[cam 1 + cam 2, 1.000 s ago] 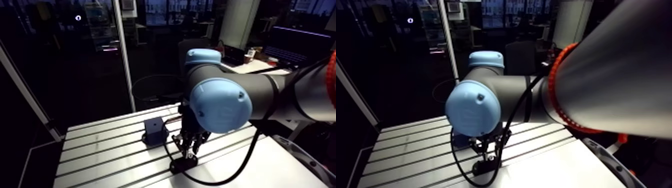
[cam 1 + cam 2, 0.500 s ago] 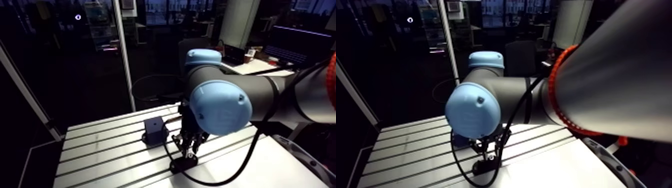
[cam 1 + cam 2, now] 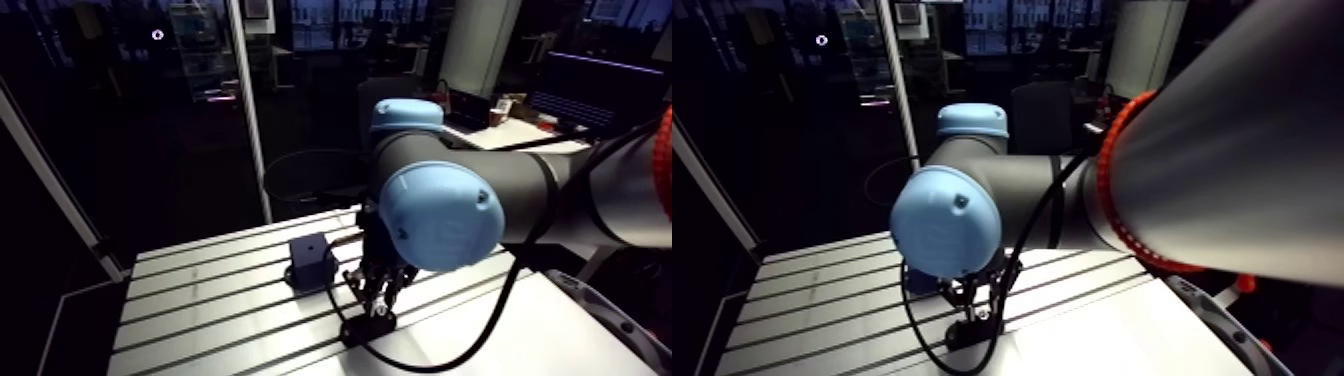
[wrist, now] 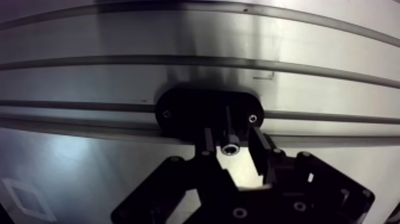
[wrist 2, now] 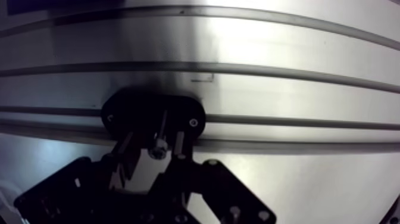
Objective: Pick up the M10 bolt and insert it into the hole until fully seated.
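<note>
My gripper is still to insert the bolt, and the dark block (image 3: pixel 312 262) will stay in place when it does, because a rounded foot (image 3: pixel 290 277) sticks out from the dark block's base along the table slot.
The bolt (image 4: pixel 230 147) stands upright in a black oval holder (image 4: pixel 178 110) that is fixed over a table slot; its socket head faces the wrist camera. My gripper (image 4: pixel 233 150) hangs straight over it, open, with one finger (image 4: pixel 208 141) on each side of the head and a sliver of bright table showing beside the bolt. In the arm view the gripper (image 3: pixel 378 300) reaches down onto the holder (image 3: pixel 368 328). A dark block (image 3: pixel 310 262) with a hole in its top stands on the table, a little behind and to the left of the gripper.
The slotted aluminium table (image 3: pixel 200 310) runs out to the left and back of the holder, its grooves (image 4: pixel 119 61) crossing under the gripper. My own arm crosses the right side of the arm view and leaves the table in sight below it.
The arm has barely shifted. In the arm view the gripper's fingers look slightly closer together around the bolt than earlier.
</note>
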Controlling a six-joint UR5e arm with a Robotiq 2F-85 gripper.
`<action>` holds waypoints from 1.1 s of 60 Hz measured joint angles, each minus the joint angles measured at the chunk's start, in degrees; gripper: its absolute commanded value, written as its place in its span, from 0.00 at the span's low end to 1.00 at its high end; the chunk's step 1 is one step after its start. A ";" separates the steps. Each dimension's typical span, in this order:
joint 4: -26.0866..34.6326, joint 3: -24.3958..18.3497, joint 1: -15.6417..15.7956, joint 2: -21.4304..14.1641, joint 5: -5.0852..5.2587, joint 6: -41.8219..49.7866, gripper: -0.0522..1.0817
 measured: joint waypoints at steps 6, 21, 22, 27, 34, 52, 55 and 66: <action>0.01 0.05 0.04 0.02 -0.06 0.01 0.56; 0.03 0.28 0.04 0.03 -0.19 0.02 0.57; 0.03 0.28 0.04 0.03 -0.19 0.02 0.57; 0.02 0.31 0.02 0.02 -0.20 0.02 0.59; 0.02 0.36 0.01 0.00 -0.21 0.02 0.59; 0.03 0.42 0.01 -0.01 -0.07 0.02 0.64; 0.03 0.42 0.02 -0.01 -0.06 0.02 0.64; 0.02 0.43 0.04 0.00 -0.04 0.02 0.65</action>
